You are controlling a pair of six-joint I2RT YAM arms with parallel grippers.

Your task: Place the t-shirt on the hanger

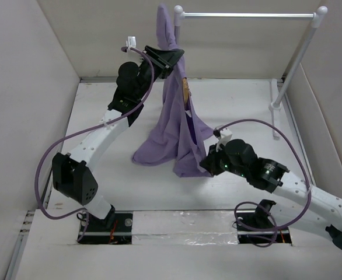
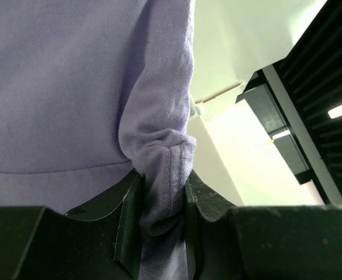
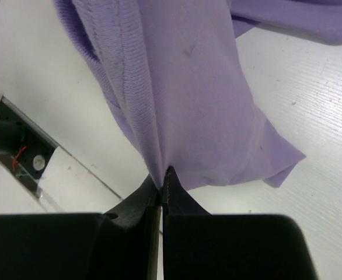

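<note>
The robot's right gripper is pinching the t-shirt's low edge (image 1: pixel 198 170), far below the hanger, so the robot should lower the t-shirt and grip its folds closer to the left gripper (image 1: pixel 174 98).
The lavender t-shirt (image 1: pixel 170 131) hangs in a tall bunch from my left gripper (image 1: pixel 172 60), raised near the back wall, and its lower part pools on the table. In the left wrist view the jaws of the left gripper (image 2: pixel 162 195) are shut on a thick fold of the t-shirt (image 2: pixel 72 87). A sliver of the tan wooden hanger (image 1: pixel 186 89) shows within the folds; the rest of it is hidden. My right gripper (image 1: pixel 208 167) is low at the shirt's near right edge. In the right wrist view the right gripper (image 3: pixel 162 185) pinches a thin bit of the t-shirt (image 3: pixel 188 87).
A white garment rack with a metal rail (image 1: pixel 247 16) stands at the back right, its upright (image 1: pixel 298 58) slanting down to a foot on the table. Pale walls close the table on left, back and right. Purple cables (image 1: pixel 72 140) loop along both arms.
</note>
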